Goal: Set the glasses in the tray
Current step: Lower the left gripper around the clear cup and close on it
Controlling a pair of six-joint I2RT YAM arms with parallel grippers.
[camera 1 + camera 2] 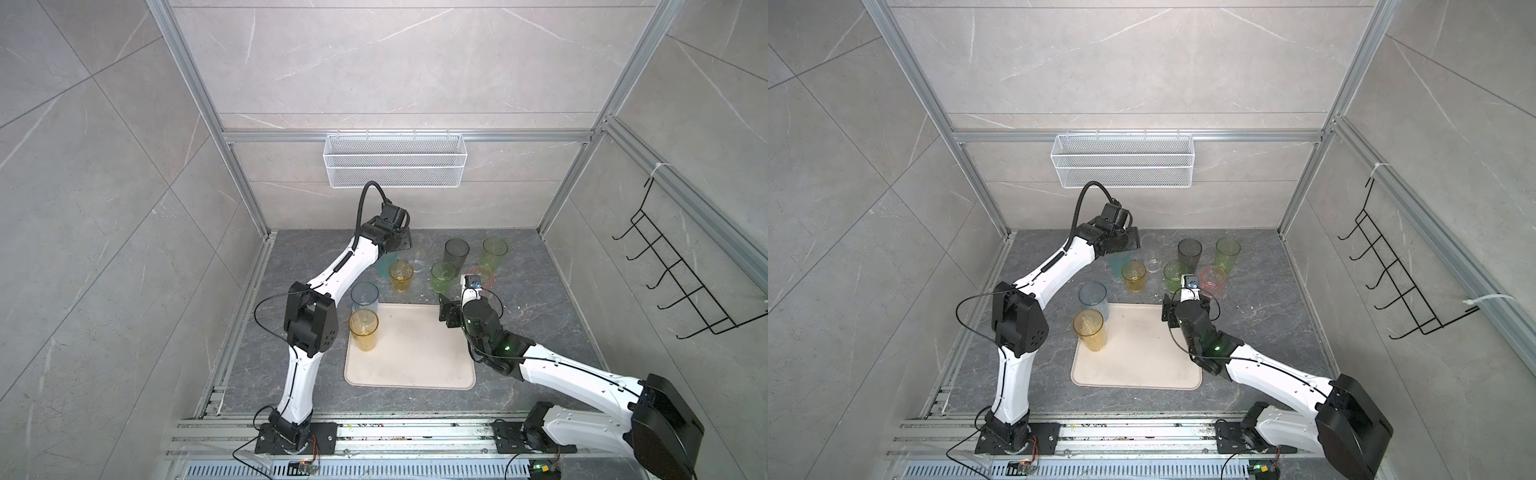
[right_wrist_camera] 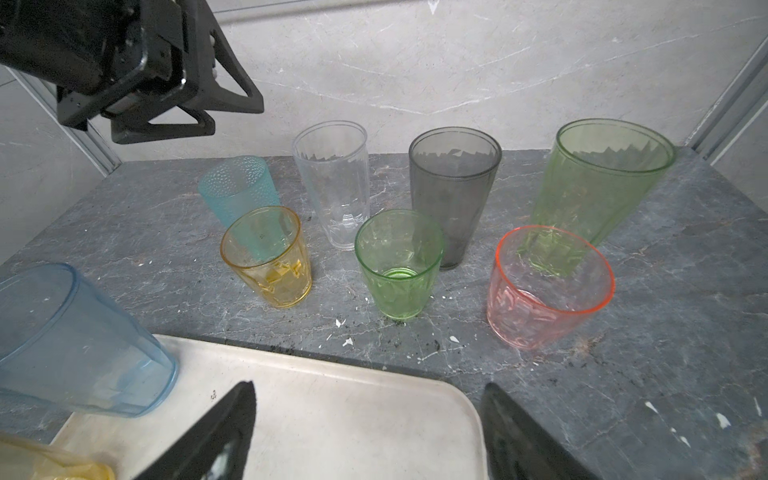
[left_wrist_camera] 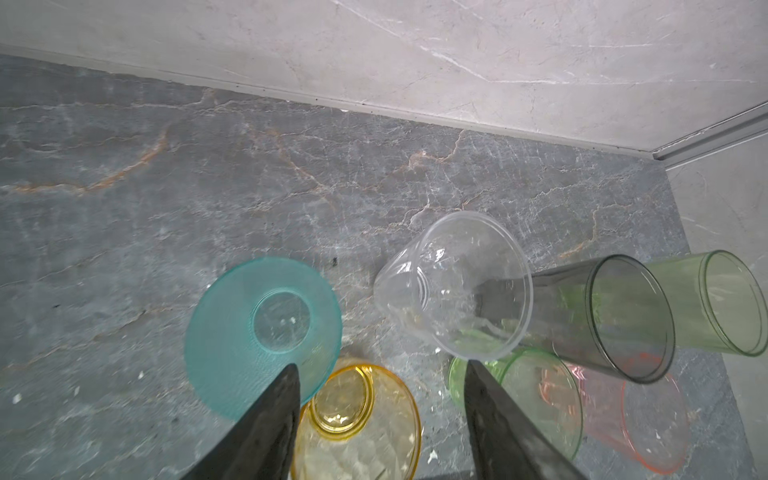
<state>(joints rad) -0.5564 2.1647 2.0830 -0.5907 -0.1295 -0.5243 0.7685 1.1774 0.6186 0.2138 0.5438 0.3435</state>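
A free gap [image 3: 357, 308] separates the clear glass from the teal glass. My left gripper keeps going down until its fingers straddle the clear glass's rim [image 3: 420, 300].
The cream tray [image 1: 415, 357] lies mid-table. A tall blue glass [image 1: 365, 296] and a tall amber glass [image 1: 364, 330] stand at its left edge. Behind the tray, on the table, stand a short amber [image 2: 268, 257], teal [image 2: 237, 187], clear [image 2: 332, 178], grey [image 2: 453, 191], short green [image 2: 397, 262], tall green [image 2: 598, 178] and pink [image 2: 548, 286] glass. My left gripper [image 3: 380, 368] hangs open and empty above the short amber glass [image 3: 357, 419], with the teal one [image 3: 249, 332] beside it. My right gripper [image 2: 370, 386] is open and empty over the tray's far right corner [image 2: 436, 399].
A white wire basket [image 1: 395, 160] hangs on the back wall above the glasses. A black hook rack [image 1: 681, 270] is fixed to the right wall. Aluminium posts stand at the table's back corners, and the arms' base rail [image 1: 374, 432] runs along the front.
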